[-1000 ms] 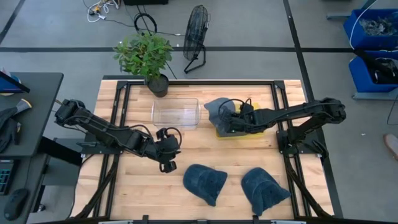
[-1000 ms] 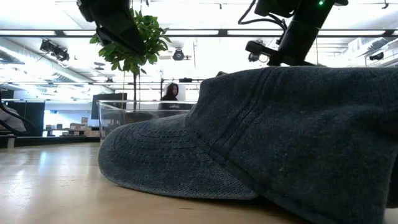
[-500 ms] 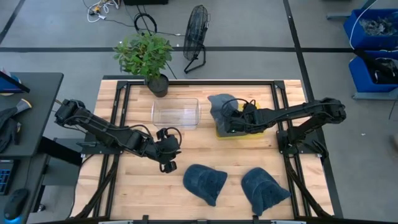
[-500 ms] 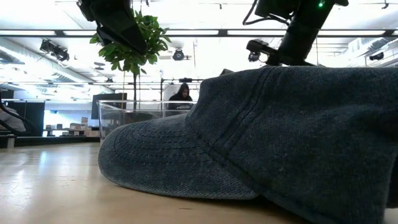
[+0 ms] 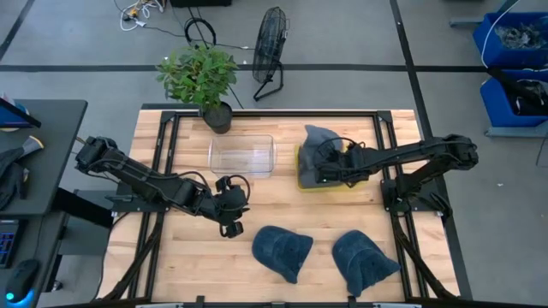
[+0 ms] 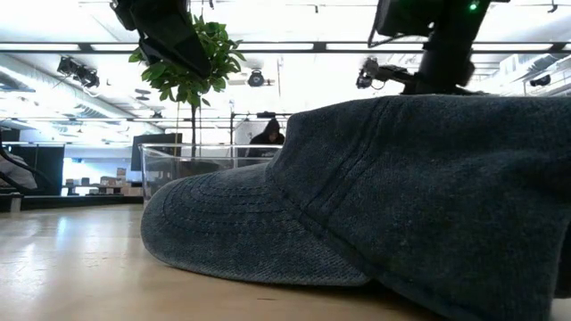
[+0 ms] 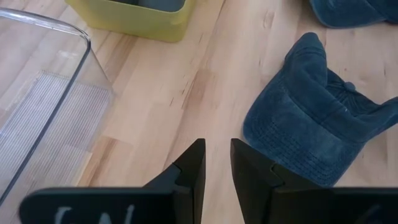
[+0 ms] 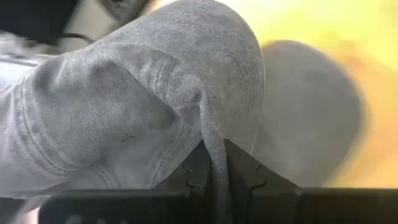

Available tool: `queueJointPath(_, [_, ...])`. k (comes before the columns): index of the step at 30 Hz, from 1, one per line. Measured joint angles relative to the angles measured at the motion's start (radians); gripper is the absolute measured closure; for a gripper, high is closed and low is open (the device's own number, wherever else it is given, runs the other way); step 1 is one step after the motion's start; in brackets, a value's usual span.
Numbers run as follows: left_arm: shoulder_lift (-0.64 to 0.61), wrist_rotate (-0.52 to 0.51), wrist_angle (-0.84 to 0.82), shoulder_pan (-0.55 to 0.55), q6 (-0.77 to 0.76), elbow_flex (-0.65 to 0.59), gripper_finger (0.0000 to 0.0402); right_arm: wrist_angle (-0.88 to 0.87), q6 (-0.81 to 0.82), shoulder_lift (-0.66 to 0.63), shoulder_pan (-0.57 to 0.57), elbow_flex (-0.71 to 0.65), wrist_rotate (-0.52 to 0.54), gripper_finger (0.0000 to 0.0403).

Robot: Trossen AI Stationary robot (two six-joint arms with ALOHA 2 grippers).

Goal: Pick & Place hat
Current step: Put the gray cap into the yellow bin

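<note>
My right gripper is holding the grey-blue hat, which hangs past the yellow bin's far edge [image 5: 318,133]. It should pull the hat back over the middle of the bin before it lowers the hat and lets go.
My right gripper [image 5: 324,164] is shut on a grey-blue hat [image 5: 318,137], which it holds over the yellow bin [image 5: 342,186] on the far right of the table. In the right wrist view the hat [image 8: 155,93] fills the picture ahead of the gripper [image 8: 214,165], with the yellow bin [image 8: 323,37] behind it. My left gripper [image 5: 229,212] waits low over the middle-left of the table, its fingers a narrow gap apart [image 7: 216,162], touching nothing. Two darker blue hats [image 5: 282,251] [image 5: 364,261] lie on the near part of the table. My right gripper pinches a raised ridge of the hat's cloth [image 8: 211,146] between its two fingers, coming level from the table's right side. The hat's crown bulges ahead of the fingers, over the yellow bin. Whether the hat touches the bin, I cannot tell.
A clear plastic container [image 5: 242,154] stands left of the yellow bin, and a potted plant [image 5: 205,77] stands at the far edge. One blue hat [image 6: 375,196] fills the low view. The other [image 7: 311,118] lies close ahead of my left gripper. Bare wood lies between the arms.
My right gripper has carried the grey-blue hat a short way toward the table's right edge. The hat has swung from the yellow bin's left end to over its far side. My left arm has kept still.
</note>
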Motion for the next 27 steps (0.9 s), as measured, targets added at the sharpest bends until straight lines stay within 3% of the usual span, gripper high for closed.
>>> queueJointPath(5, [0.000,0.000,0.002,0.000,0.000,0.000,0.0323,-0.097,0.099,-0.001,0.002,0.002,-0.135,0.0371])
queueJointPath(15, [0.000,0.000,0.008,0.000,0.000,0.000,0.0323,-0.040,0.074,0.008,-0.023,0.001,-0.064,0.0372])
queueJointPath(27, [0.000,0.000,0.038,0.000,0.000,0.000,0.0323,-0.293,0.080,0.002,-0.018,0.193,-0.111,0.0372])
